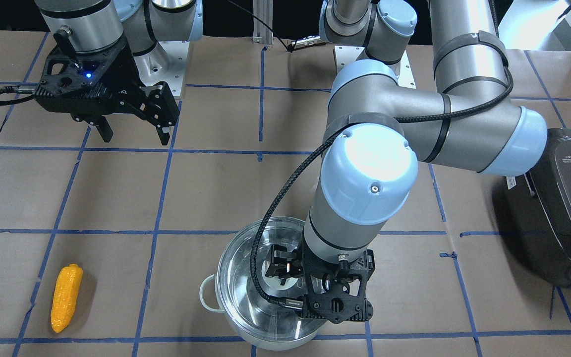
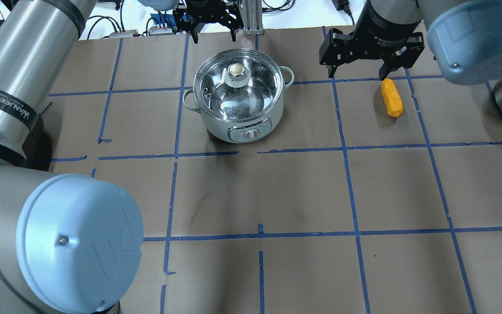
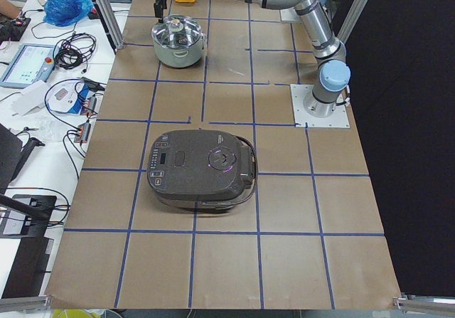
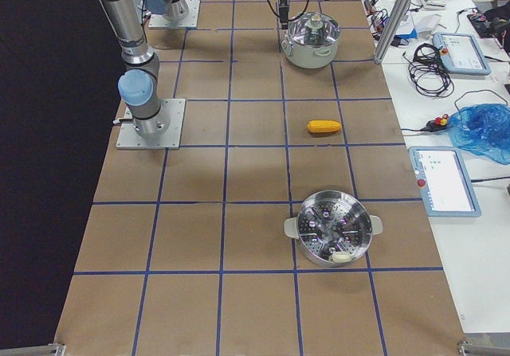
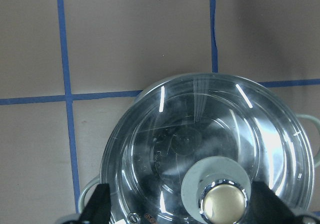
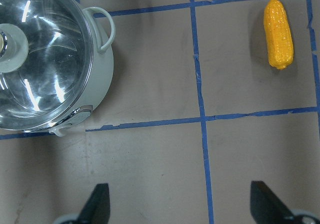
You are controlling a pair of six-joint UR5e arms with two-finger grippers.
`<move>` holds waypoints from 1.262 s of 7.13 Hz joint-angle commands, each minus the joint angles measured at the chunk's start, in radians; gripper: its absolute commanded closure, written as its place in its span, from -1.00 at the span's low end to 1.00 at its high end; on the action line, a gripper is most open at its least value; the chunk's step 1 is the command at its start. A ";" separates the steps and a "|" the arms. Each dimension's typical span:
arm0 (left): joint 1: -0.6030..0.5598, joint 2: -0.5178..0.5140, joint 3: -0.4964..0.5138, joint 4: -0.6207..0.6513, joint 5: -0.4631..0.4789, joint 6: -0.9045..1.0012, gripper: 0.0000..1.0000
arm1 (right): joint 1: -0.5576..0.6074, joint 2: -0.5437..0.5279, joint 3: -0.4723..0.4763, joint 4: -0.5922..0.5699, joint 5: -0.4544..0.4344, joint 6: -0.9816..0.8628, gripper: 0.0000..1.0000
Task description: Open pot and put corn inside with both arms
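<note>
My gripper will find the pot (image 1: 272, 341) empty when it lifts the lid by its knob, because just shiny steel (image 5: 172, 134) can be seen through the clear glass lid.
The pot (image 2: 238, 117) is round and shiny with pale loop handles. Its clear glass lid (image 2: 216, 83) is on, with a cream knob (image 2: 236, 69). My left gripper (image 1: 284, 267) hangs open just above the lid. In the left wrist view its fingers (image 5: 97, 209) flank the knob (image 5: 222, 201) without touching it. The corn (image 2: 391, 98), a yellow-orange cob, lies flat on the table to the pot's left in the front view (image 1: 66, 297). My right gripper (image 2: 357, 74) is open and empty, raised above the table near the corn (image 6: 279, 33).
A large dark grey rice cooker (image 3: 202, 168) sits on the robot's left part of the table. A steel steamer pot (image 4: 333, 236) stands on the far right part. Brown paper with blue tape lines covers the table (image 2: 259, 192).
</note>
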 commanded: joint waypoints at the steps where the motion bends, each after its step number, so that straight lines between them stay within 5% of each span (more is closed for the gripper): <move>1: -0.016 -0.049 0.001 0.029 -0.006 -0.001 -1.00 | 0.001 0.000 -0.001 0.000 0.000 0.000 -1.00; 9: -0.047 -0.040 -0.063 0.024 -0.003 -0.021 -1.00 | 0.003 0.000 -0.001 0.001 0.000 0.000 -1.00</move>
